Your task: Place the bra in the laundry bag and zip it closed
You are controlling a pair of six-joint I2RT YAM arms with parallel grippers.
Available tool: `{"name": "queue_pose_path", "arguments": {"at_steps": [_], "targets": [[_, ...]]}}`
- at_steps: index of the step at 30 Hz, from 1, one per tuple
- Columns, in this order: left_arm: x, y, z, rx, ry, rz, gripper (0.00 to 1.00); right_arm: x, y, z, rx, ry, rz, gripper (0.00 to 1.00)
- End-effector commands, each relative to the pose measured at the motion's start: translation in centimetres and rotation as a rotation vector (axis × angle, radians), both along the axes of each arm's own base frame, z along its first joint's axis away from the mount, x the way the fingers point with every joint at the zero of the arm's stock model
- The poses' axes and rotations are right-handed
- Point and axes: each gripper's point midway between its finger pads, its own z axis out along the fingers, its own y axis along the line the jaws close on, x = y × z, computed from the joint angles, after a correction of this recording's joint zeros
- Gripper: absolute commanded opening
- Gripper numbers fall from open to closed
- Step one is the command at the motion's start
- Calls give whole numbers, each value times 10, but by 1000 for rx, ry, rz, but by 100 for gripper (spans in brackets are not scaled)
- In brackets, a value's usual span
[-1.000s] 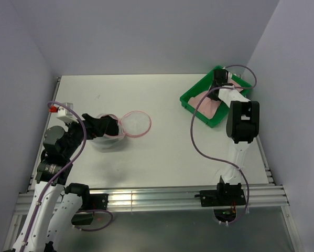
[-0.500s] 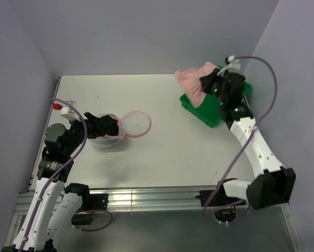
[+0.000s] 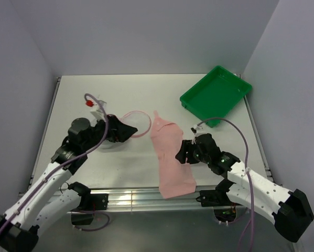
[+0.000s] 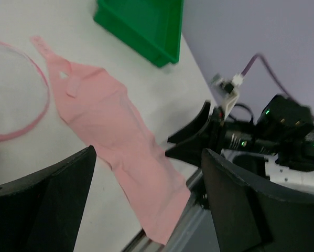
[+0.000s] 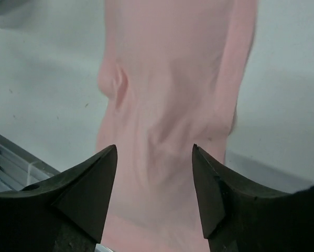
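Soft wrinkles go through the middle of the bra, so I expect the bra to bunch up into a drooping fold when I lift it.
The bra is a long pink cloth lying flat on the table's near middle, its lower end hanging over the front rail. My right gripper stands open just at its right edge; in the right wrist view the fingers straddle the bra without pinching it. The laundry bag, white mesh with a pink rim, lies left of the bra, partly hidden under my left arm. My left gripper hovers open over the bag's rim. The left wrist view shows the bag, the bra and nothing between the fingers.
A green tray sits at the back right, with nothing in it. The metal front rail runs along the near edge, under the bra's end. Lilac walls close off the left, back and right sides.
My right arm carried the bra from the green tray to the table's near middle and let it go. My left arm swung forward and right, over the bag.
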Motion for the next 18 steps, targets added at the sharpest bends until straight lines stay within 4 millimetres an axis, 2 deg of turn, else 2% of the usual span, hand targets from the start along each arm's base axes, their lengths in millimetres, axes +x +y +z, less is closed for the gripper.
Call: {"name": "queue_pose_path", "arguments": {"at_steps": [1,2,4,5,6,7,8,9,10,14,18], "targets": [[6,-31,-22,36,47,-24,88,13,-2,30,65,-100,-83,67],[3,-43,-29,56,55,-33,87,19,-8,38,45,-134,-107,65],[6,-54,-57,100,117,-16,85,31,-18,44,-1,-173,-165,62],[8,-61,-59,95,105,-5,84,37,-20,49,-9,-191,-184,56],[11,-64,-71,98,135,8,81,43,-23,50,-19,-202,-201,53],[11,-65,-83,106,154,16,79,48,-21,42,-31,-176,-194,52],[13,-69,-83,85,151,23,77,60,-24,44,-19,-189,-216,50],[14,-70,-92,94,167,28,76,67,-23,41,-19,-179,-215,50],[13,-71,-100,99,179,30,75,75,-22,28,-41,-132,-209,50],[7,-79,-110,116,191,11,74,96,-11,12,-57,-67,-161,62],[1,-83,-122,141,205,-3,73,96,7,-6,-19,-3,-101,71]]}}
